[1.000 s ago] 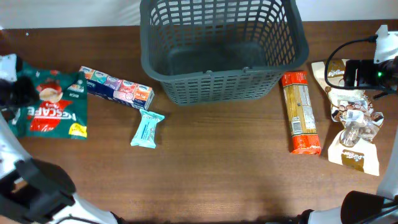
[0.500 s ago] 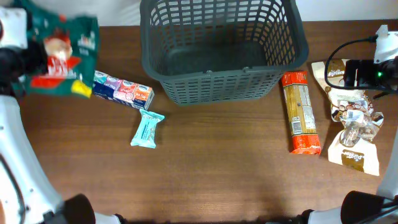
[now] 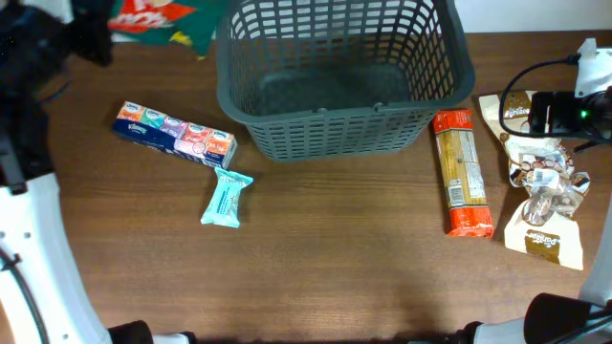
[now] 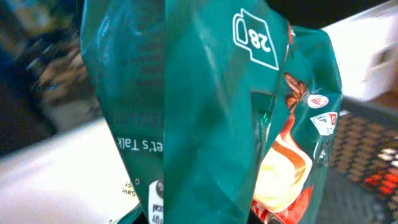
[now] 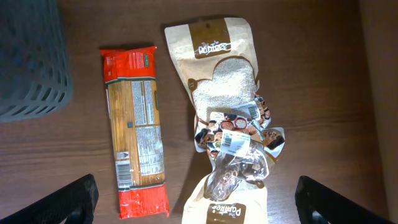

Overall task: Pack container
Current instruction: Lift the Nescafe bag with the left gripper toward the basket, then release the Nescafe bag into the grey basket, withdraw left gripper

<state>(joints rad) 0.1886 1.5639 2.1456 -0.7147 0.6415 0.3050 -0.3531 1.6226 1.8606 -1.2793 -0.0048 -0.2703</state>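
Note:
My left gripper should keep moving the green coffee bag (image 3: 177, 21), which hangs high beside the empty basket (image 3: 330, 91), over the basket's rim until the bag is inside. Then it should let go.
The dark grey lattice basket (image 3: 344, 76) stands at the back middle of the table, with nothing visible inside; its edge shows in the right wrist view (image 5: 28, 62). My left gripper (image 3: 91, 29) is raised at the far left and is shut on a green Nescafe coffee bag (image 3: 158, 17), which hangs just left of the basket's rim. The bag (image 4: 211, 118) fills the left wrist view and hides the fingers. My right gripper (image 5: 196, 202) is open wide, hovering above the packets at the right.
A multicoloured long box (image 3: 175, 134) and a light blue snack bar (image 3: 227, 198) lie left of the basket. An orange spaghetti pack (image 3: 462, 172) lies to its right. Two beige Paritee bags (image 5: 221, 68) and a clear brown wrapper bag (image 5: 239, 149) lie at the far right.
My left gripper has lifted the green coffee bag off the table at the left and carried it up and toward the basket's left rim. The right arm has not moved.

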